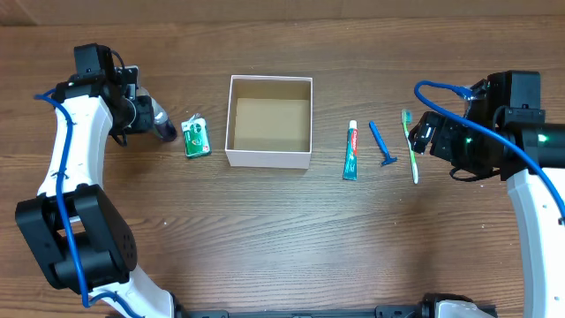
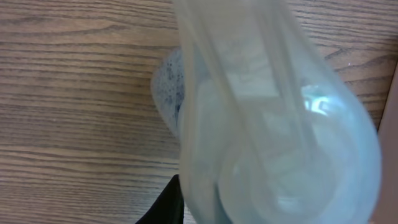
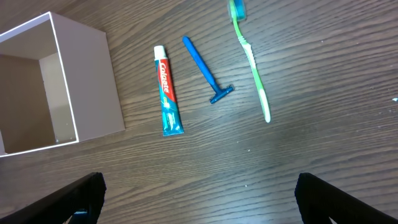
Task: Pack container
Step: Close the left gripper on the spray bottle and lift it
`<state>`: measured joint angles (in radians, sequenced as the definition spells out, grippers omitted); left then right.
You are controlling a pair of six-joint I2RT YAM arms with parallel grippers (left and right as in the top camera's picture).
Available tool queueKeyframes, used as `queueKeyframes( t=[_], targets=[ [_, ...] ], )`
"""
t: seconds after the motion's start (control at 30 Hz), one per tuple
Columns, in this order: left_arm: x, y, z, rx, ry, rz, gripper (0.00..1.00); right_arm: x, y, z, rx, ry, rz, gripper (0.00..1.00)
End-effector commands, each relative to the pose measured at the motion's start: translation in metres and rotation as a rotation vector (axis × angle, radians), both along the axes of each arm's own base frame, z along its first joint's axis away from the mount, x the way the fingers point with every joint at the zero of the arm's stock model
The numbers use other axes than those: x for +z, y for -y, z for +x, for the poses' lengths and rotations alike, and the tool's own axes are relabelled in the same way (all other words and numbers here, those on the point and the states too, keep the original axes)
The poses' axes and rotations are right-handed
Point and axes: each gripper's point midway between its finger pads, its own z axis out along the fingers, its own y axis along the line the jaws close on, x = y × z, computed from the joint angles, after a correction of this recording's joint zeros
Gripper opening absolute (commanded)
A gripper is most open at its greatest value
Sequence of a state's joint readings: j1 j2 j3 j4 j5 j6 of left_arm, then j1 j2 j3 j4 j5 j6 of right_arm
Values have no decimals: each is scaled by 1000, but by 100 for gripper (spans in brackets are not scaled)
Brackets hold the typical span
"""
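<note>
My left gripper should open, turn and centre the bottle (image 1: 162, 124) before lifting it, because the clear plastic bottle (image 2: 280, 124) slants off to one side of my gripper.
The container (image 1: 269, 160), a square white-walled box with a brown inside, stands open and empty at the table's middle; its corner shows in the right wrist view (image 3: 87, 81). My left gripper (image 1: 146, 113) is at the far left, nearly shut beside a clear plastic bottle (image 1: 162, 124) that fills the left wrist view (image 2: 273, 124), not yet holding it. My right gripper (image 1: 424, 134) is open and empty, just right of a green toothbrush (image 1: 410, 146) (image 3: 252, 62). A blue razor (image 1: 380, 143) (image 3: 204, 65) and a toothpaste tube (image 1: 351, 152) (image 3: 166, 90) lie between it and the container.
A green packet (image 1: 196, 137) lies on the wooden table just left of the container, next to the bottle. One black finger (image 2: 163, 208) shows beside the bottle in the left wrist view.
</note>
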<state>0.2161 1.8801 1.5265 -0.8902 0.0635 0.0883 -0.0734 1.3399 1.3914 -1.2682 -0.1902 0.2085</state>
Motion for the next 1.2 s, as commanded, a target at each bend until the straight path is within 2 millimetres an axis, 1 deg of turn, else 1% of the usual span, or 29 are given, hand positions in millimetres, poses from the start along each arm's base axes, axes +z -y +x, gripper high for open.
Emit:
queueKeyframes(
  t=[0.0, 0.07, 0.1, 0.13, 0.2, 0.23, 0.4, 0.47, 0.57, 0.63, 0.7, 0.8, 0.9, 1.03, 1.17],
  targets=[
    [4, 0, 3, -11, 7, 1, 19, 8, 3, 4, -3, 30, -16, 100],
    [3, 1, 1, -11, 0, -1, 22, 8, 3, 4, -3, 30, -16, 100],
    [2, 1, -1, -10, -8, -3, 29, 8, 3, 4, -3, 30, -16, 100],
    [2, 2, -3, -1, -18, -8, 40, 8, 3, 4, -4, 30, -17, 100],
    [0, 3, -8, 53, -38, -30, 52, 8, 3, 4, -4, 30, -17, 100],
    [0, 3, -9, 91, -41, -42, 56, 8, 3, 4, -4, 30, -17, 100],
    [1, 3, -4, 336, -23, -127, 59, 8, 3, 4, -3, 30, -16, 100],
    [3, 5, 1, 392, -1, -163, 61, 8, 3, 4, -3, 30, -16, 100],
    [10, 12, 12, 419, 41, -232, 61, 8, 3, 4, -3, 30, -16, 100],
    [22, 14, 16, 423, 71, -241, 60, 8, 3, 4, -3, 30, -16, 100],
    [39, 16, 19, 413, 115, -230, 62, 8, 3, 4, -3, 30, -16, 100],
    [67, 14, 22, 427, 194, -191, 70, 8, 3, 4, -3, 30, -16, 100],
    [80, 13, 22, 479, 233, -201, 76, 8, 3, 4, -3, 30, -16, 100],
    [80, 10, 25, 539, 246, -212, 79, 8, 3, 4, -3, 30, -16, 100],
    [76, 5, 26, 594, 245, -207, 79, 8, 3, 4, -3, 30, -16, 100]
  ],
)
